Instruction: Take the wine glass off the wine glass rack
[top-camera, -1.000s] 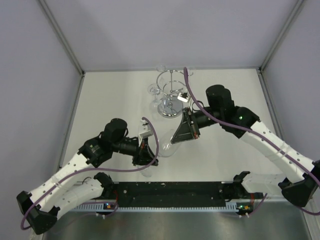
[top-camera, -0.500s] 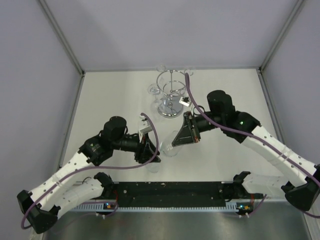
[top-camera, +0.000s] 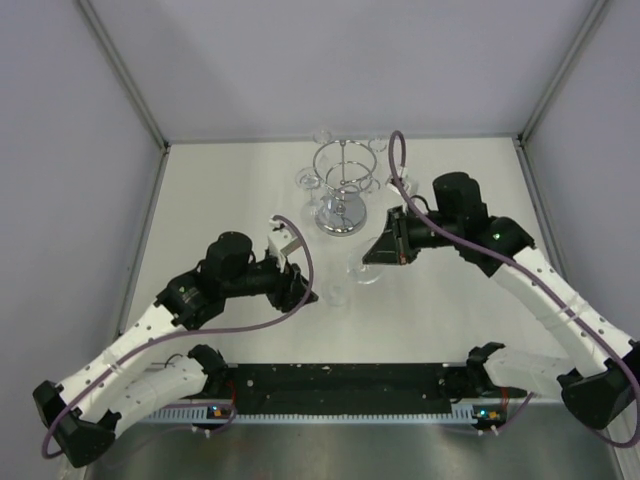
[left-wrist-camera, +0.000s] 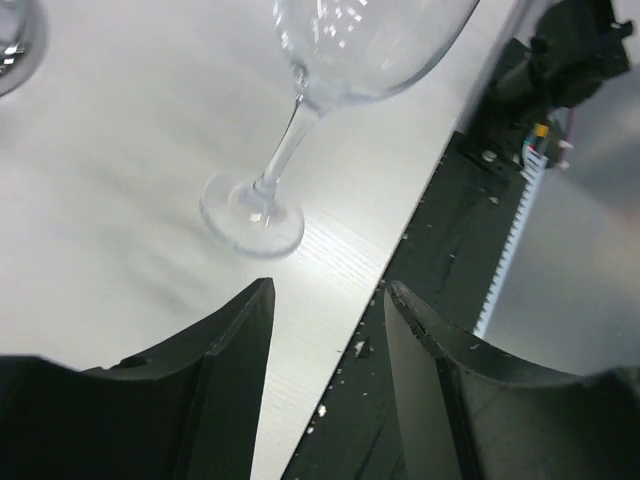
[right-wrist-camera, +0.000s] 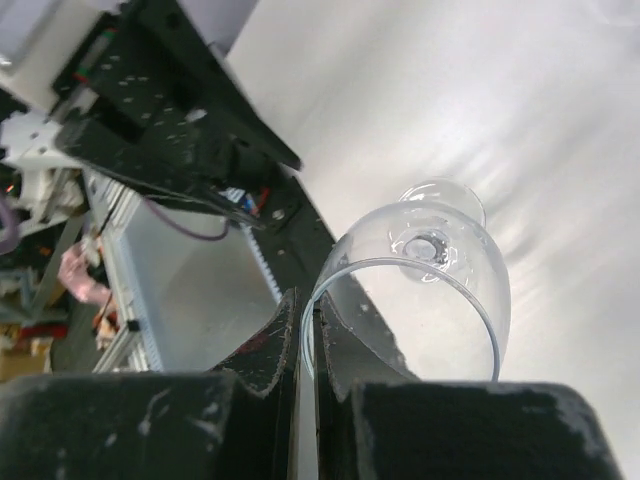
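Note:
My right gripper has the wine glass hanging foot down, so I should keep taking it to the open back corner (top-camera: 491, 181) until its foot touches the tabletop.
The chrome wine glass rack (top-camera: 341, 172) stands on its mirrored base at the back middle of the table. My right gripper (top-camera: 373, 257) is shut on the rim of a clear wine glass (top-camera: 352, 272) in front of the rack. In the right wrist view its fingers (right-wrist-camera: 285, 335) pinch the rim of the glass (right-wrist-camera: 440, 270), and I look down into the bowl. In the left wrist view the glass's foot (left-wrist-camera: 252, 214) is well above the table. My left gripper (top-camera: 305, 290) is open and empty just left of the foot, and its open gap (left-wrist-camera: 328, 298) shows in the left wrist view.
Other clear glasses hang on the rack at its left (top-camera: 308, 181), back (top-camera: 322, 136) and right (top-camera: 377, 146). A black rail (top-camera: 340, 384) runs along the near table edge and also shows in the left wrist view (left-wrist-camera: 500, 190). Grey walls close in the sides and back.
My right arm has drawn back to the right and away from the near edge, carrying the glass and bringing it more upright. My left gripper has shifted slightly away from the near edge.

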